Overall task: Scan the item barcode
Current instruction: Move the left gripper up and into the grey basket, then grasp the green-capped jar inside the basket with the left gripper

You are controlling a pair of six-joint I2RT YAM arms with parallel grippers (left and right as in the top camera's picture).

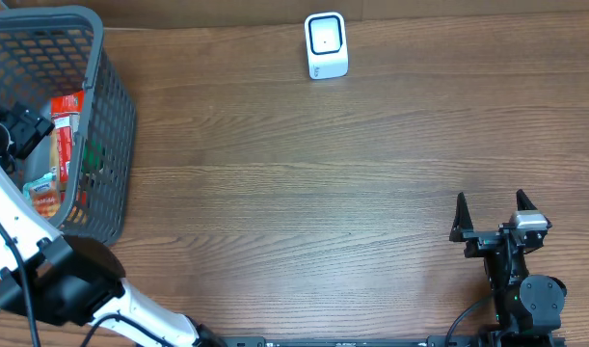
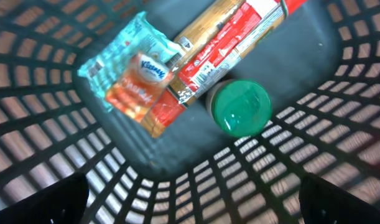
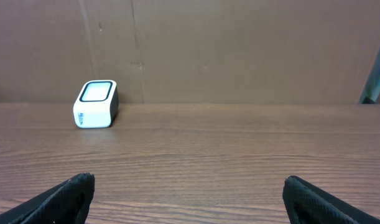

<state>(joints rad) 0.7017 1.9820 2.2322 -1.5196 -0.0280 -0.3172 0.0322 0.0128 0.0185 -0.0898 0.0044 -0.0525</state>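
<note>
The green-lidded jar [image 2: 242, 108] is upright with its lid within my left gripper's open span, so I should keep lowering until the fingers straddle the jar [image 2: 216, 98], then close them.
The items lie in a dark mesh basket [image 1: 109, 116] at the table's left edge. They are a Kleenex tissue pack [image 2: 137, 78], a long red and tan package [image 2: 233, 43] and a green-lidded jar [image 2: 241, 107]. My left gripper [image 2: 193, 202] hangs open over the basket's inside, above the items, touching none; in the overhead view the left gripper [image 1: 24, 130] sits within the basket's rim. The white barcode scanner [image 1: 326, 45] stands at the far middle of the table, and the right wrist view shows the scanner [image 3: 96, 104] ahead to the left. My right gripper [image 1: 492, 214] rests open and empty at the near right.
Brown wooden table [image 1: 304, 193]. A cardboard wall [image 3: 239, 50] rises behind the scanner. The basket's mesh walls [image 2: 46, 143] close in round the left gripper on all sides. The left arm's white link [image 1: 14, 226] runs alongside the basket's near left.
</note>
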